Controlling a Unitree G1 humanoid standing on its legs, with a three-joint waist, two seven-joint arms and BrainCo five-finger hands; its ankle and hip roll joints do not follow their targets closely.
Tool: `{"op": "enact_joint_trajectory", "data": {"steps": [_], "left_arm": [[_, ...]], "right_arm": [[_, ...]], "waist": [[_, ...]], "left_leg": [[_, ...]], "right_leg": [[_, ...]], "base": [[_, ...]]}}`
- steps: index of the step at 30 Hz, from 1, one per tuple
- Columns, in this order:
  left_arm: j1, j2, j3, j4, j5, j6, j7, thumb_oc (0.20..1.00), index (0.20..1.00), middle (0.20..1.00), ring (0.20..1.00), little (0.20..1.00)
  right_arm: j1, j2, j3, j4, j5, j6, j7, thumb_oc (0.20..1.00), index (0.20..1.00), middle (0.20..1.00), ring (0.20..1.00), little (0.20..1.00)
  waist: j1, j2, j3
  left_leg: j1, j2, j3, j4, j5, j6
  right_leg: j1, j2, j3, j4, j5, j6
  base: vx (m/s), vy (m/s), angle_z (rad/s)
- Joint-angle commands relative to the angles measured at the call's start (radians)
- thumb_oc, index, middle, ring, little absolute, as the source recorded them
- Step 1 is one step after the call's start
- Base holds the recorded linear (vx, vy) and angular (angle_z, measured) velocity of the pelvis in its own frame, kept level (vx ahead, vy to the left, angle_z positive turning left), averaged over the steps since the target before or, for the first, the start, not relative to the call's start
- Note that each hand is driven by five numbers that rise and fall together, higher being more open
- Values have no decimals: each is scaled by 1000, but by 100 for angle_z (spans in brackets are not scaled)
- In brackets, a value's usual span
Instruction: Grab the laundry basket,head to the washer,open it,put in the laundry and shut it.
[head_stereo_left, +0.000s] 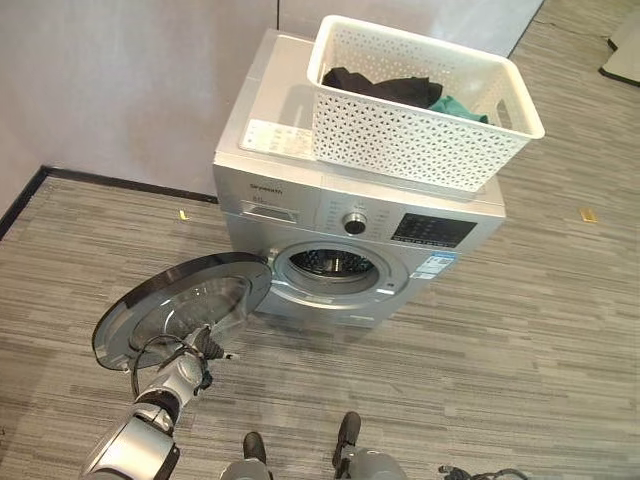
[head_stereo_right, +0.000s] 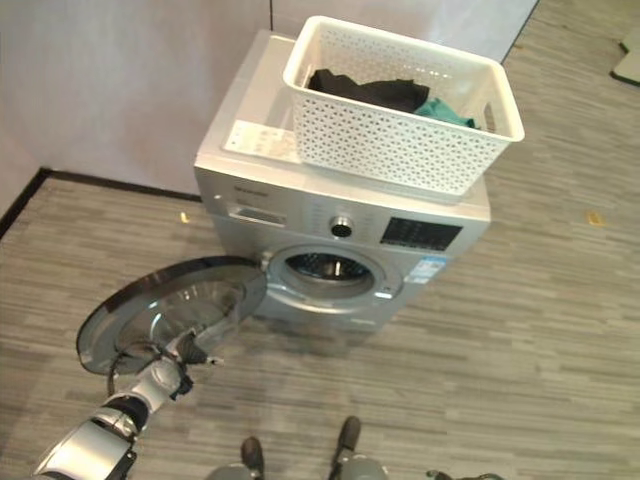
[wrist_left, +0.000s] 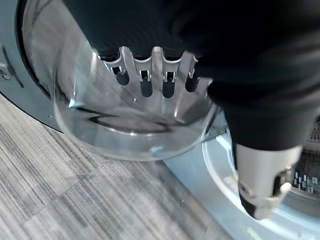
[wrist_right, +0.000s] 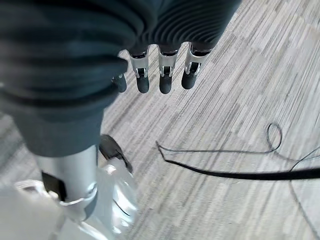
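Observation:
My gripper will lift the black garment (head_stereo_left: 385, 90), which will come away alone and droop, since it lies slumped beside the teal one (head_stereo_left: 457, 109).
A silver front-loading washer (head_stereo_left: 300, 140) stands against the wall. Its round door (head_stereo_left: 140, 310) is swung wide open to the left, and the drum opening (head_stereo_left: 331, 265) is exposed. On the washer's top sits a white perforated laundry basket (head_stereo_left: 420, 135) holding a black garment (head_stereo_left: 385, 88) and a teal one (head_stereo_left: 455, 107). My left hand (head_stereo_left: 204, 350) is open just in front of the door's inner glass bowl (wrist_left: 125, 130), its fingers (wrist_left: 145, 77) straight and the thumb apart. My right hand (wrist_right: 162, 75) hangs open over the floor, holding nothing.
A pale wall with a black baseboard (head_stereo_left: 120, 182) runs behind and left of the washer. A white sheet (head_stereo_left: 268, 137) lies on the washer's top beside the basket. Small yellow marks (head_stereo_left: 589, 215) dot the grey striped floor.

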Motion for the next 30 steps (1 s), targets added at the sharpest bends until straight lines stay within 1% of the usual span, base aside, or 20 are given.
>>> {"op": "enact_joint_trajectory", "data": {"steps": [1,2,3,4,5,6,8,10,11,12,13,14,16,17,19,21,24,25,28,30], "left_arm": [[57,2,42,-16,-61,-43,25,1000,1000,1000,1000,1000],[98,-4,67,-31,-69,-48,23,1000,1000,1000,1000,1000],[101,-5,67,-33,-69,-47,23,1000,1000,1000,1000,1000],[181,-13,106,-65,-76,-52,12,1000,1000,1000,1000,1000],[227,-23,126,-84,-82,-55,5,1000,1000,1000,1000,1000],[229,-24,125,-85,-82,-54,5,1000,1000,1000,1000,1000],[287,-50,163,-94,-104,-55,-3,1000,1000,1000,1000,1000],[338,-77,203,-102,-140,-53,-2,1000,1000,1000,1000,1000],[356,-90,220,-113,-160,-56,-2,1000,1000,1000,1000,1000],[382,-109,215,-149,-193,-58,-11,1000,1000,1000,1000,1000],[387,-115,209,-166,-204,-57,-13,1000,1000,1000,1000,1000],[387,-115,208,-166,-204,-56,-13,1000,1000,1000,1000,1000],[387,-129,185,-180,-190,-50,-5,1000,1000,1000,1000,1000],[382,-133,170,-185,-182,-47,-2,1000,1000,1000,1000,1000],[372,-137,150,-185,-172,-46,-9,1000,1000,1000,1000,1000],[353,-137,132,-187,-160,-47,-11,1000,1000,1000,1000,1000],[323,-136,114,-189,-150,-52,-14,1000,1000,1000,1000,1000],[321,-131,104,-187,-142,-52,-14,1000,1000,1000,1000,1000],[314,-130,88,-190,-123,-49,-15,1000,1000,1000,1000,1000],[315,-125,79,-199,-127,-47,-26,1000,1000,1000,1000,1000]], "right_arm": [[-13,-78,-60,-87,130,-26,-37,1000,1000,1000,1000,1000],[1,-101,-99,-158,154,-34,-43,1000,1000,1000,1000,1000],[5,-102,-99,-162,154,-32,-43,1000,1000,1000,1000,1000],[51,-157,-200,-328,189,-45,-65,1000,1000,1000,1000,1000],[87,-186,-276,-439,208,-48,-76,1000,1000,1000,1000,1000],[92,-186,-278,-443,207,-45,-76,1000,1000,1000,1000,1000],[138,-213,-379,-595,207,-52,-111,1000,1000,1000,1000,1000],[188,-241,-486,-802,163,-52,-153,1000,1000,1000,1000,1000],[202,-250,-528,-878,143,-63,-171,1000,1000,1000,1000,1000],[206,-262,-594,-966,101,-72,-216,1000,1000,1000,1000,1000],[199,-271,-615,-1022,76,-75,-240,1000,1000,1000,1000,1000],[200,-270,-617,-1026,75,-72,-239,1000,1000,1000,1000,1000],[156,-286,-669,-1204,-2,-89,-307,1000,1000,1000,1000,1000],[138,-285,-688,-1276,-30,-87,-325,1000,1000,1000,1000,1000],[107,-296,-708,-1358,-62,-89,-352,1000,1000,1000,1000,1000],[64,-324,-732,-1441,-103,-82,-372,1000,1000,1000,1000,1000],[21,-385,-749,-1462,-119,-65,-385,1000,1000,1000,1000,1000],[4,-400,-741,-1459,-124,-61,-391,1000,1000,1000,1000,1000],[-39,-426,-708,-1466,-134,-56,-383,1000,1000,1000,1000,1000],[-85,-467,-672,-1451,-130,-52,-376,1000,1000,1000,1000,1000]], "waist": [[33,73,-3],[30,74,-6],[30,75,-7],[23,74,-12],[17,77,-19],[19,78,-20],[13,84,-30],[5,93,-40],[1,99,-43],[-4,111,-43],[-8,119,-38],[-7,119,-38],[-9,140,-32],[-9,147,-31],[-13,152,-36],[-16,157,-43],[-22,149,-39],[-19,147,-39],[-15,148,-38],[-5,142,-40]], "left_leg": [[-19,24,-67,-23,-38,7],[-10,23,-63,-19,-44,9],[-9,23,-62,-19,-45,9],[-4,15,-44,-7,-41,19],[5,10,-40,-3,-49,24],[6,10,-39,-2,-50,25],[27,2,-35,-1,-62,33],[48,-10,-37,-3,-75,45],[56,-14,-41,-5,-79,51],[64,-21,-66,-5,-83,63],[65,-22,-78,-2,-83,70],[65,-22,-78,-2,-83,70],[87,-28,-91,-1,-93,88],[98,-29,-95,-6,-96,90],[107,-33,-107,-14,-97,89],[114,-35,-124,-22,-102,84],[126,-43,-164,-8,-118,77],[134,-42,-173,-6,-124,74],[154,-41,-189,-4,-139,69],[199,-37,-207,-14,-158,59]], "right_leg": [[75,-62,21,50,-94,81],[79,-65,24,53,-93,83],[80,-65,25,53,-93,83],[78,-77,27,57,-78,79],[81,-83,34,65,-70,83],[81,-83,35,66,-70,83],[86,-90,46,79,-62,89],[89,-101,61,105,-54,98],[90,-105,67,122,-60,98],[79,-105,98,183,-70,93],[62,-98,123,229,-84,87],[59,-98,125,235,-88,87],[12,-82,158,352,-122,77],[0,-74,155,357,-140,69],[-11,-54,167,312,-155,63],[-29,-34,199,239,-147,65],[-60,-31,280,113,-86,77],[-73,-36,289,93,-73,84],[-94,-42,292,49,-51,94],[-104,-46,260,18,-30,105]], "base": [[30,58,-22],[30,58,-22],[-38,62,-19],[-36,73,-18],[-36,73,-18],[28,60,-10],[32,69,-9],[36,94,-5],[25,120,-4],[3,125,-4],[-5,90,1],[-16,75,14],[37,93,19],[73,59,-2],[80,-7,0],[109,-45,23],[152,-67,33],[173,-80,61],[165,-64,48],[313,-143,5]]}}
